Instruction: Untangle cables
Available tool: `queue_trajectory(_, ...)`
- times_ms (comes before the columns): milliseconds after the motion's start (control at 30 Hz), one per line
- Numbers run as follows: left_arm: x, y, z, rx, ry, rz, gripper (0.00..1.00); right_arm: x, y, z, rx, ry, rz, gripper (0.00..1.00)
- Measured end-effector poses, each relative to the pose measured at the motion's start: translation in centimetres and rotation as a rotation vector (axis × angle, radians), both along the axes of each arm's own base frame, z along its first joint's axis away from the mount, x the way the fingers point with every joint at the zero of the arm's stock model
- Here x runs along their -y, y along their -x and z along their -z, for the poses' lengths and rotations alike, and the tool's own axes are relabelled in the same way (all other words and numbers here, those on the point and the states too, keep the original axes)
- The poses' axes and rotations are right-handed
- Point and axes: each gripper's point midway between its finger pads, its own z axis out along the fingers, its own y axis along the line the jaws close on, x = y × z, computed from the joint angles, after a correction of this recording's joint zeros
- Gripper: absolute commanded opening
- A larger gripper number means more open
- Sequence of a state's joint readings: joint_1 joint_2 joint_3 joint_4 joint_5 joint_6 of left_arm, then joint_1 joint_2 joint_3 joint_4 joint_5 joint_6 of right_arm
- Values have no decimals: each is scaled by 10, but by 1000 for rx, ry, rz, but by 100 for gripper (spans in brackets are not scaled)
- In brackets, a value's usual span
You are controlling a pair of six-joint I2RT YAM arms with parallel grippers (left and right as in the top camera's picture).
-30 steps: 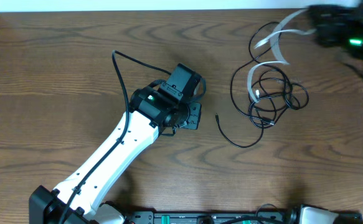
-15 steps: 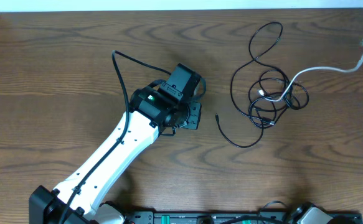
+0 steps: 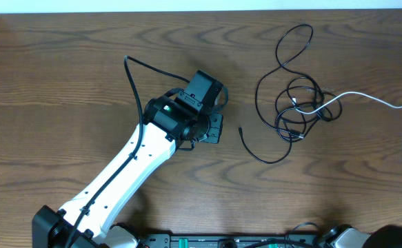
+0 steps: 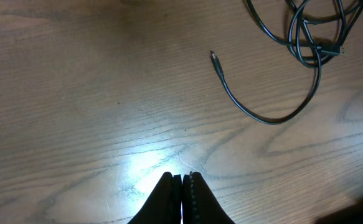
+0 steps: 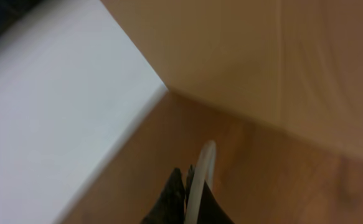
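The robot's right gripper should first take the white cable (image 3: 340,95) near the black tangle and lift it clear, because the white cable's end (image 3: 295,103) lies across the tangle.
A tangle of thin black cables (image 3: 281,122) lies on the table's right half. One loose end with a plug (image 3: 240,129) trails out toward the middle. A white cable (image 3: 366,95) leaves the tangle and stretches to the right edge of the overhead view. In the right wrist view my right gripper (image 5: 187,177) is shut on that white cable (image 5: 201,168); this gripper is outside the overhead view. My left gripper (image 3: 214,128) hovers left of the tangle, shut and holding nothing. Its closed tips (image 4: 182,179) sit well short of the black cable (image 4: 265,121) and its plug (image 4: 213,55).
The wooden table (image 3: 63,83) reaches a white wall strip along the far edge. The left arm's own thick black cable (image 3: 133,77) loops above its wrist. A white surface (image 5: 50,106) meets the wood in the right wrist view.
The right arm has left the overhead view to the right, drawing the white cable out of its loops near the tangle into a long strand. The left arm has not moved.
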State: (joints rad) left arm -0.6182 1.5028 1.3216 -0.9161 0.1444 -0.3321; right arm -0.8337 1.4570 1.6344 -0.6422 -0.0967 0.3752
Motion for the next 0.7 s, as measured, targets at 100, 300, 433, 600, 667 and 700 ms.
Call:
queue_trajectory(100,0,0,0,0,0,0,8,11,-5,53,-124,-101,12,1)
queue_trajectory(300,0,0,0,-1,0,0,8,17,-18,149,-313,-294,-28,76)
queue_trajectory(433,0,0,0,-1,0,0,8,14,-20,184,-381,-365,-64,99)
queue_trajectory(600,0,0,0,0,0,0,9,3,-18,202,-434,-417,-92,99)
queue_trajectory(667,0,0,0,0,0,0,9,-7,-19,205,-453,-437,-119,99)
queue_trajectory(700,0,0,0,0,0,0,9,-15,-21,206,-466,-447,-143,99)
